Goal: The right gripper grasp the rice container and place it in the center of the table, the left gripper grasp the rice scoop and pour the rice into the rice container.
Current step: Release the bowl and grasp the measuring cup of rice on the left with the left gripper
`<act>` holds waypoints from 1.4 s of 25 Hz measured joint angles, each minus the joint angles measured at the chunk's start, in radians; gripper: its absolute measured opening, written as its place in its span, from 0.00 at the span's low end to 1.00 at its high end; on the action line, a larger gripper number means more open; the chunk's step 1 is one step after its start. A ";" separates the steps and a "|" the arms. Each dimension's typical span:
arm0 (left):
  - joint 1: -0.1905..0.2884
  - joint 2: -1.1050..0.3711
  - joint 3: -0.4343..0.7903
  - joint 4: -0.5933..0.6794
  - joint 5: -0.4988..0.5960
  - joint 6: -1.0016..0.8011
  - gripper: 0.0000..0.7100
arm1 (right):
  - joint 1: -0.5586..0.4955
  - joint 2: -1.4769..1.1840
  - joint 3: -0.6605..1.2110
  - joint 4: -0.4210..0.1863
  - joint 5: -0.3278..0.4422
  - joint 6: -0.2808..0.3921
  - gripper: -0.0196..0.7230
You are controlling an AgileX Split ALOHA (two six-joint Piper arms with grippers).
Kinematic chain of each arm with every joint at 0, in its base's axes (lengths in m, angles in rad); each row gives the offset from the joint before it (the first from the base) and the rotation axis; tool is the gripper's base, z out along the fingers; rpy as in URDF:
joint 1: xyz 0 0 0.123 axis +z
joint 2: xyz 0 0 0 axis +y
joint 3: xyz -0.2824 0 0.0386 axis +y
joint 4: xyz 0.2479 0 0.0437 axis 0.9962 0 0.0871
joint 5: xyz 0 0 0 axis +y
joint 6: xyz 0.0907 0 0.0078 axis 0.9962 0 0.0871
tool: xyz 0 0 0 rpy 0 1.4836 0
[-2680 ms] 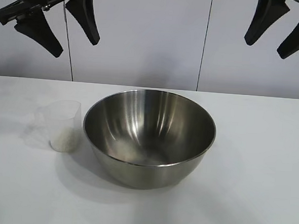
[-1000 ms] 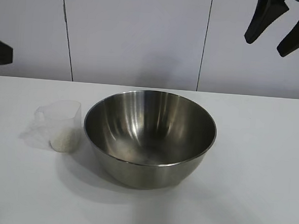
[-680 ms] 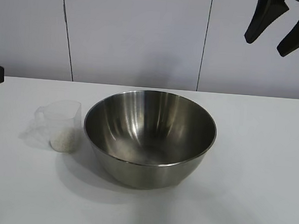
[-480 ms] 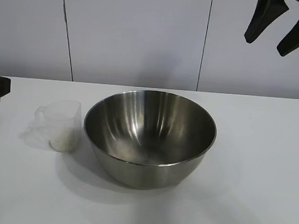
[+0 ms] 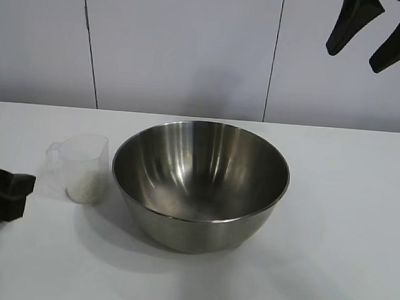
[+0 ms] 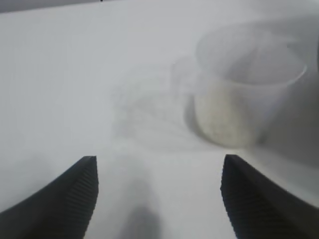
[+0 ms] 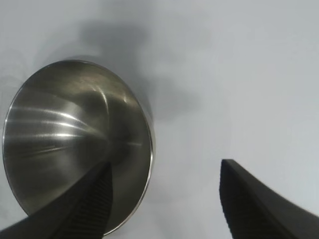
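The rice will all run out and cover the rice container's bottom thinly when I pour, because rice lies low (image 5: 86,186) in the rice scoop (image 5: 84,162).
The empty steel bowl stands in the middle of the white table (image 5: 345,220); it also shows in the right wrist view (image 7: 75,144). The translucent rice scoop (image 5: 85,167), with rice (image 5: 85,189) in its bottom, stands just left of it and shows in the left wrist view (image 6: 246,102). My left gripper (image 5: 3,196) is low over the table at the left edge, open and empty (image 6: 158,172), with the scoop a short way ahead of it. My right gripper (image 5: 366,34) hangs open and empty at the upper right, high above the table (image 7: 164,172).
A white panelled wall (image 5: 186,50) closes the back. Bare tabletop lies right of the bowl and in front of it.
My left gripper went from high at the upper left to the left edge, then came down to table height beside the scoop. The right gripper, bowl and scoop have not moved.
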State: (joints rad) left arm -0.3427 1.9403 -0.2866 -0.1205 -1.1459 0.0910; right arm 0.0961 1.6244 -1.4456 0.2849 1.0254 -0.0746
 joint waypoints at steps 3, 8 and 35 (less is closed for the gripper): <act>0.000 0.005 -0.020 -0.001 -0.002 0.001 0.71 | 0.000 0.000 0.000 0.000 0.000 0.000 0.61; 0.008 0.075 -0.065 -0.001 -0.006 0.001 0.71 | 0.000 0.000 0.000 0.000 -0.004 0.000 0.61; 0.059 0.174 -0.175 0.025 -0.006 0.006 0.71 | -0.001 0.000 0.000 -0.001 -0.022 0.000 0.61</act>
State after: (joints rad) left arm -0.2842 2.1140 -0.4612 -0.0958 -1.1519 0.0967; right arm 0.0951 1.6244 -1.4456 0.2842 1.0031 -0.0746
